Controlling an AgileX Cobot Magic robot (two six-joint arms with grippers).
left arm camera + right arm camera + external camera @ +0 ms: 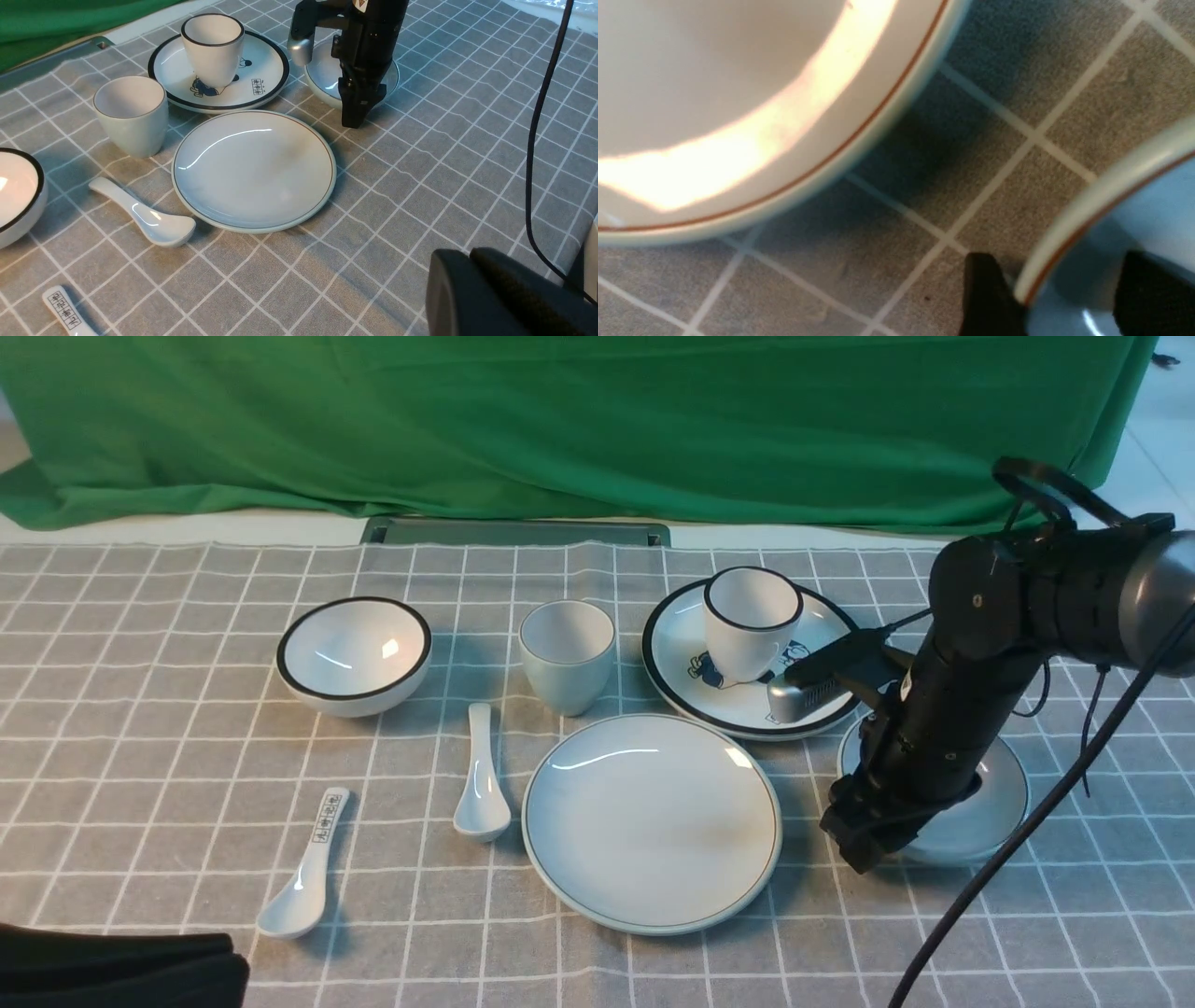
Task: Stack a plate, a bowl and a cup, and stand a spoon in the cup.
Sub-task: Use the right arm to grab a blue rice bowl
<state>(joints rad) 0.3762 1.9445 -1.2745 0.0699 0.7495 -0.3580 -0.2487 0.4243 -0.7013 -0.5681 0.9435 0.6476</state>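
My right gripper will tip the bowl when I lift it, and the bowl's far side will dip, because the gripper straddles only one edge of the bowl's rim (pixel 1031 280).
The plain white plate (pixel 651 821) (pixel 254 170) (pixel 738 93) lies at the table's middle front. Just right of it sits the shallow bowl (pixel 990 803) (pixel 322 74) (pixel 1148 196), partly hidden by my right arm. My right gripper (pixel 864 840) (pixel 1059 266) stands open over the bowl's near-left rim, with one finger outside it and one inside. The pale cup (pixel 567 653) (pixel 131 114) stands upright behind the plate. The plain spoon (pixel 482 775) (pixel 145 219) lies left of the plate. My left gripper (pixel 467 266) (pixel 121 971) is shut and empty at the front left corner.
A black-rimmed deep bowl (pixel 354 653) sits at the back left. A panda plate (pixel 681 663) carries a black-rimmed cup (pixel 752 621) behind the bowl. A spoon with black characters (pixel 308 868) lies front left. A black cable (pixel 1027 831) hangs from my right arm. Green cloth backs the table.
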